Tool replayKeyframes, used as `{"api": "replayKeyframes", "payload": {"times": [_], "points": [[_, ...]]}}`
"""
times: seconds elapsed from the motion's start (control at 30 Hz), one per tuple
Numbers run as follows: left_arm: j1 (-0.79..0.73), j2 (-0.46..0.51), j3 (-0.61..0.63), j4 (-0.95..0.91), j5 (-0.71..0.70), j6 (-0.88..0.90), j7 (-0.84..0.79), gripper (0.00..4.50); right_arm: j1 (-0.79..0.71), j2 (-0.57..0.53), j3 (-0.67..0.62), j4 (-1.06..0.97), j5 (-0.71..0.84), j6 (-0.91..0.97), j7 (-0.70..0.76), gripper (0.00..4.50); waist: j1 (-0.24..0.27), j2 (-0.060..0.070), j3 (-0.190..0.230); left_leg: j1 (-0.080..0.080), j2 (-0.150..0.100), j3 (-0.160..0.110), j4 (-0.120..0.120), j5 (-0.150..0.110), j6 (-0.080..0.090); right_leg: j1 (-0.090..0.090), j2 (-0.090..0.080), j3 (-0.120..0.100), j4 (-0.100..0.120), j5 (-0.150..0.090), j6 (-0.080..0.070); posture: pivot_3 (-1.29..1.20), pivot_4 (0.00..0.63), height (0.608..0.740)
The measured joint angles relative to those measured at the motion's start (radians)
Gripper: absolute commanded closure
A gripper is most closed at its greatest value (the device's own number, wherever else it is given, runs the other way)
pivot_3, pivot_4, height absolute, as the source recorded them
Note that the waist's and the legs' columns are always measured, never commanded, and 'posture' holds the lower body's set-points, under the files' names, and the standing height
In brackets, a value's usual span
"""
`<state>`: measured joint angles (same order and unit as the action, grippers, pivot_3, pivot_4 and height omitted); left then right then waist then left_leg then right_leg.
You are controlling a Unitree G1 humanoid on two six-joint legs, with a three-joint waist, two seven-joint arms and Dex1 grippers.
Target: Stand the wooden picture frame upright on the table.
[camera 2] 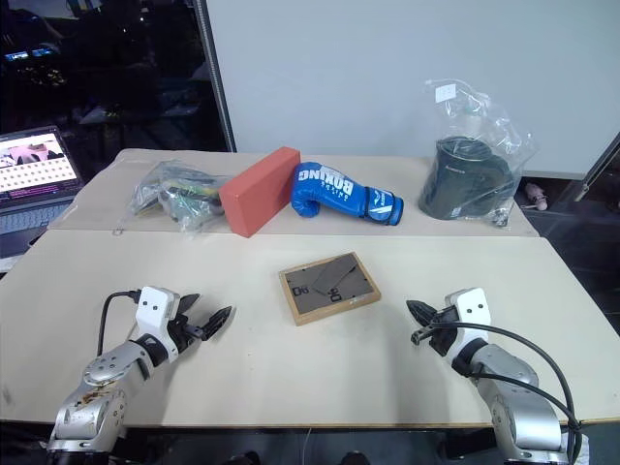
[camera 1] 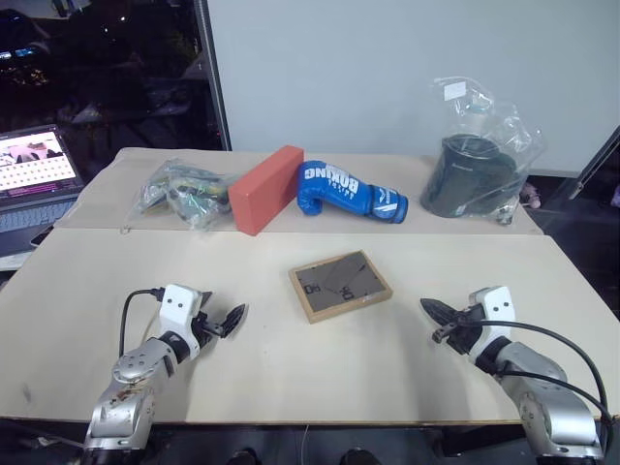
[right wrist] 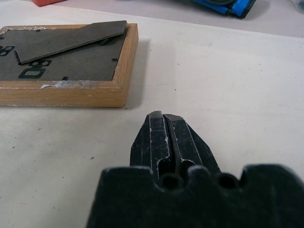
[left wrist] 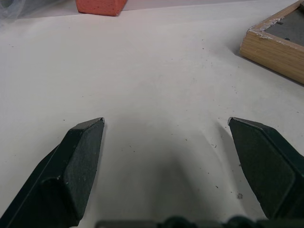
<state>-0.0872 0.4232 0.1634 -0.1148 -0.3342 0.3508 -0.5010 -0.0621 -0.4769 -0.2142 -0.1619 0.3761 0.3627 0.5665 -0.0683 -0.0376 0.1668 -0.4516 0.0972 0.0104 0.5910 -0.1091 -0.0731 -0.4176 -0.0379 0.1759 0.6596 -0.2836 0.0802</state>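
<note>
I should turn the wooden picture frame (camera 1: pixel 341 286) square, since it lies crooked to both grippers, by pushing its near edge (camera 1: pixel 352 308) with my right gripper and its far edge with my left gripper.
The wooden picture frame (camera 1: pixel 340 285) lies flat and face down in the middle of the table (camera 1: pixel 291 378), its grey-brown back panel and prop leg upward. My left gripper (camera 1: pixel 235 316) hovers over the table to the frame's left, open, nothing between its fingers (left wrist: pixel 80 161); the frame's corner (left wrist: pixel 278 40) lies ahead of it. My right gripper (camera 1: pixel 427 308) sits to the frame's right, shut and empty, its tips pointing toward the frame (right wrist: pixel 66 64).
Along the far side lie a clear bag of items (camera 1: pixel 184 191), a red-orange block (camera 1: pixel 265 189), a blue boxing glove (camera 1: pixel 349 192) and a dark object in a plastic bag (camera 1: pixel 475 174). A laptop (camera 1: pixel 34 174) stands off the table's far left.
</note>
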Motion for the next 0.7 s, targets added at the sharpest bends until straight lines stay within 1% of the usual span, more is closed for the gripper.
{"api": "replayKeyframes", "payload": {"times": [0.07,0.1,0.17,0.2,0.27,0.3,0.33,0.37,0.43,0.47,0.53,0.57,0.67,0.7], "points": [[-0.001,0.002,0.000,0.000,-0.003,0.003,-0.003,0.00,0.000,-0.002,0.000,0.000,0.000,0.000,0.002,4.46,0.000,0.000,0.000,0.000,0.000,0.000,0.000,0.000,0.000,0.000,0.000,0.000,0.000,0.000,0.000,0.00,0.150,0.736],[-0.015,0.035,-0.002,0.000,-0.041,0.057,-0.050,0.00,0.000,-0.043,0.007,0.002,0.012,0.011,0.051,4.46,0.000,0.000,0.000,-0.002,0.000,0.000,0.001,0.000,0.000,-0.001,0.000,0.000,0.001,0.000,0.000,0.00,0.150,0.736],[-0.029,0.122,0.005,-0.005,-0.091,0.121,-0.133,0.52,-0.001,-0.133,0.004,-0.005,0.039,0.039,0.129,4.50,-0.001,0.000,0.000,-0.003,0.000,-0.001,0.002,0.000,0.000,-0.002,0.000,0.000,0.002,0.000,0.000,0.00,0.150,0.736],[-0.035,0.161,0.011,-0.012,-0.114,0.150,-0.176,0.66,0.000,-0.176,0.003,-0.018,0.059,0.070,0.172,4.50,-0.002,0.000,0.000,-0.003,0.000,-0.001,0.001,0.000,0.000,-0.002,0.000,0.000,0.002,0.000,0.000,0.00,0.150,0.736],[-0.042,0.214,0.013,-0.026,-0.146,0.185,-0.243,1.42,0.006,-0.237,0.011,-0.061,0.103,0.138,0.240,4.50,-0.003,0.000,0.000,-0.002,0.000,-0.001,0.001,0.000,0.000,-0.002,0.000,0.000,0.002,-0.001,0.000,0.00,0.150,0.736],[-0.053,0.238,0.010,-0.025,-0.159,0.200,-0.278,1.95,0.007,-0.262,0.024,-0.099,0.127,0.178,0.269,4.50,-0.003,0.000,0.000,-0.002,0.000,-0.002,0.001,0.000,0.000,-0.002,0.000,-0.001,0.002,-0.002,0.000,0.00,0.150,0.736],[-0.076,0.247,0.007,-0.008,-0.161,0.202,-0.297,2.32,0.005,-0.271,0.044,-0.132,0.143,0.211,0.279,4.50,-0.003,0.000,0.000,-0.002,0.000,-0.004,0.001,0.000,0.000,-0.002,0.000,-0.003,0.002,-0.002,0.000,0.00,0.150,0.736],[-0.113,0.249,0.008,0.018,-0.160,0.201,-0.304,2.62,0.002,-0.271,0.072,-0.166,0.157,0.239,0.283,4.50,-0.001,0.000,0.000,-0.003,0.000,-0.005,0.002,0.000,0.000,-0.002,0.000,-0.004,0.002,-0.002,0.001,0.00,0.150,0.736],[-0.167,0.250,0.003,0.066,-0.153,0.195,-0.312,3.08,-0.002,-0.261,0.113,-0.204,0.158,0.273,0.272,4.50,-0.001,0.000,0.000,-0.003,-0.001,-0.005,0.003,0.000,0.000,-0.001,0.000,-0.005,0.002,-0.002,0.001,0.00,0.150,0.736],[-0.196,0.248,-0.008,0.096,-0.139,0.187,-0.315,3.53,-0.003,-0.253,0.130,-0.213,0.156,0.285,0.258,4.50,0.000,0.000,0.000,-0.004,-0.001,-0.005,0.003,0.000,0.000,-0.001,0.000,-0.005,0.002,-0.002,0.001,0.00,0.150,0.736],[-0.258,0.223,-0.036,0.171,-0.113,0.157,-0.319,4.05,-0.008,-0.228,0.148,-0.216,0.134,0.289,0.212,4.50,0.003,0.000,0.000,-0.005,-0.002,-0.006,0.003,0.000,0.000,-0.001,0.000,-0.006,0.001,-0.002,0.001,0.00,0.150,0.736],[-0.286,0.206,-0.051,0.207,-0.096,0.139,-0.320,4.44,-0.015,-0.215,0.159,-0.213,0.117,0.288,0.191,4.50,0.005,0.000,0.000,-0.005,-0.002,-0.007,0.003,0.000,0.000,-0.001,0.000,-0.006,0.002,-0.002,0.001,0.00,0.150,0.736],[-0.388,0.144,-0.105,0.356,-0.039,0.056,-0.329,4.44,-0.051,-0.191,0.192,-0.163,0.055,0.280,0.134,4.50,0.013,0.000,0.000,-0.006,-0.002,-0.007,0.004,0.000,0.000,-0.001,0.000,-0.007,0.002,-0.001,0.000,0.00,0.150,0.736],[-0.446,0.109,-0.118,0.449,-0.012,0.014,-0.329,4.44,-0.073,-0.178,0.203,-0.122,0.028,0.277,0.113,4.50,0.018,-0.001,0.000,-0.006,-0.002,-0.008,0.005,0.000,0.000,-0.001,0.000,-0.007,0.002,0.000,-0.001,0.00,0.150,0.736]]}}
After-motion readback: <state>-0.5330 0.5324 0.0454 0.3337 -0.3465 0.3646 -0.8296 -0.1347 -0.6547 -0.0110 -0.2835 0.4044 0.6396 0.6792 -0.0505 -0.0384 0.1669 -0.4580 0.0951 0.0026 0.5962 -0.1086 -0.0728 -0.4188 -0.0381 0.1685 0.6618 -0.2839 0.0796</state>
